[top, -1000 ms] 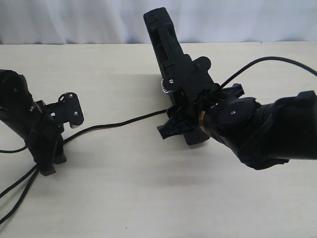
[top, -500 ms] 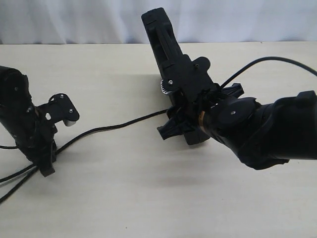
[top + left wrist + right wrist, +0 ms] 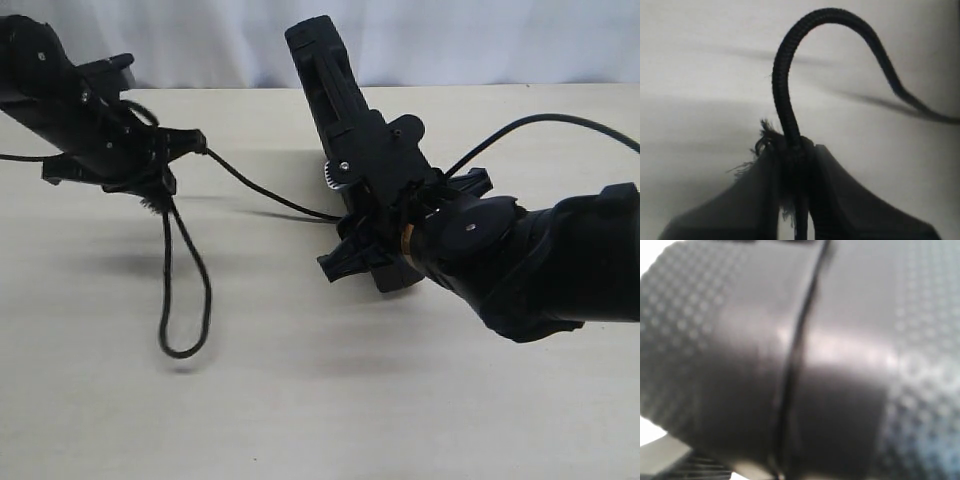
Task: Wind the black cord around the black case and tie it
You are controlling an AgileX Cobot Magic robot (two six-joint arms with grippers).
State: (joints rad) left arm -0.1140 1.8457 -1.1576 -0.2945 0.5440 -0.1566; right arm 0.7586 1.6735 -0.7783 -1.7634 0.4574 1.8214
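The black cord stretches away (image 3: 268, 192) from the tilted black case to my left gripper. So I should swing my left gripper toward the case and take the cord over the case's raised edge (image 3: 314, 33).
The black case (image 3: 325, 75) stands tilted on its edge at mid-table, and my right gripper (image 3: 378, 235) is shut on its lower part. In the right wrist view the black case (image 3: 740, 340) fills the picture, blurred, and hides the fingers. The black cord (image 3: 262, 193) runs from the case leftward to my left gripper (image 3: 157, 187), which is lifted above the table at the back left and shut on it. Below that gripper a long loop (image 3: 186, 345) of cord hangs to the table. In the left wrist view the black cord (image 3: 782, 75) arcs out from between the fingers (image 3: 840, 190) beside its frayed tuft (image 3: 762, 142).
The beige table (image 3: 320, 410) spreads in front of both arms. A white curtain (image 3: 480, 40) closes the back edge. A glossy robot cable (image 3: 540, 120) arcs above the right arm.
My left gripper closed on the cord and rose from the table's left front toward the back left, lifting the cord so a loop hangs. The right arm and the case stayed put.
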